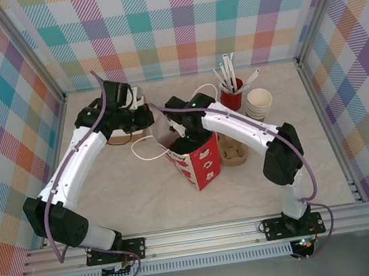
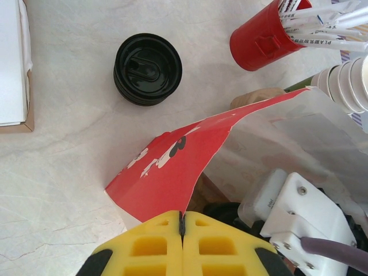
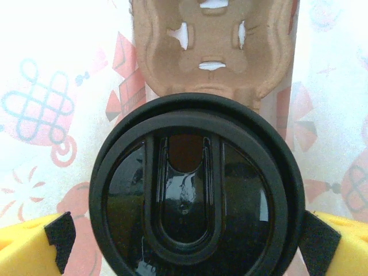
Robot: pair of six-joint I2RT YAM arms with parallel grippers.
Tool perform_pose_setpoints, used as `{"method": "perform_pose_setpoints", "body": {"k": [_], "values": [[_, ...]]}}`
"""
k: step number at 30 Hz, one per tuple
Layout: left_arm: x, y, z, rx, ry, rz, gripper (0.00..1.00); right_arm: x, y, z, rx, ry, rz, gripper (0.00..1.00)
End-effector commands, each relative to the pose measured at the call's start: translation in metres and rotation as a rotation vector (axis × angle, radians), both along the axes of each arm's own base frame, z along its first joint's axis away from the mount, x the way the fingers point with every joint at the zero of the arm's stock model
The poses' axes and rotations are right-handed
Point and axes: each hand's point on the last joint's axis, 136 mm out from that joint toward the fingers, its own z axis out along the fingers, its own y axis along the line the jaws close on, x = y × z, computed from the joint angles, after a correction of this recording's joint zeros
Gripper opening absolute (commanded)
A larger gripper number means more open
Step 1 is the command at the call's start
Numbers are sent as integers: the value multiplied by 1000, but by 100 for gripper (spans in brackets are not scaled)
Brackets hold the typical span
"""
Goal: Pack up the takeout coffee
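The coffee's black lid (image 3: 194,192) sits level inside the bag and is free of my open fingers, so my right gripper should keep going up until it clears the bag's rim (image 1: 204,145).
The takeout coffee (image 3: 195,190) is seen from straight above in the right wrist view, as a round black lid. It stands inside the red and white paper bag (image 1: 200,163). My right gripper (image 3: 190,241) is open, with one yellow finger on each side of the lid. Just beyond the cup a cardboard cup holder (image 3: 213,52) lies between the bag's walls. My left gripper (image 2: 182,224) is shut on the bag's red rim (image 2: 167,172) and holds it up. In the top view my right arm (image 1: 237,124) reaches down into the bag and hides its mouth.
A red cup of white straws (image 1: 232,94) and a stack of cream cups (image 1: 259,103) stand at the back right. A cardboard holder (image 1: 232,151) sits by the bag's right side. Another black lid (image 2: 148,69) rests on the table left of the straws.
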Motion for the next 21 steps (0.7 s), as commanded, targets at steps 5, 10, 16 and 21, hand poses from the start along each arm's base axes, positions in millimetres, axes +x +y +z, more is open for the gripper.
{"method": "perform_pose_setpoints", "body": {"k": [5, 10, 16, 21], "values": [[-6, 1, 9, 4, -19, -23, 0, 1, -6, 35, 22, -46, -8, 100], [-6, 1, 9, 4, -19, -24, 0, 3, -6, 44, 24, -62, -7, 100], [-6, 1, 11, 3, -22, -25, 0, 2, -7, 45, 23, -59, -4, 100], [-6, 1, 11, 1, -23, -24, 0, 2, -7, 49, 30, -66, -8, 100]]}}
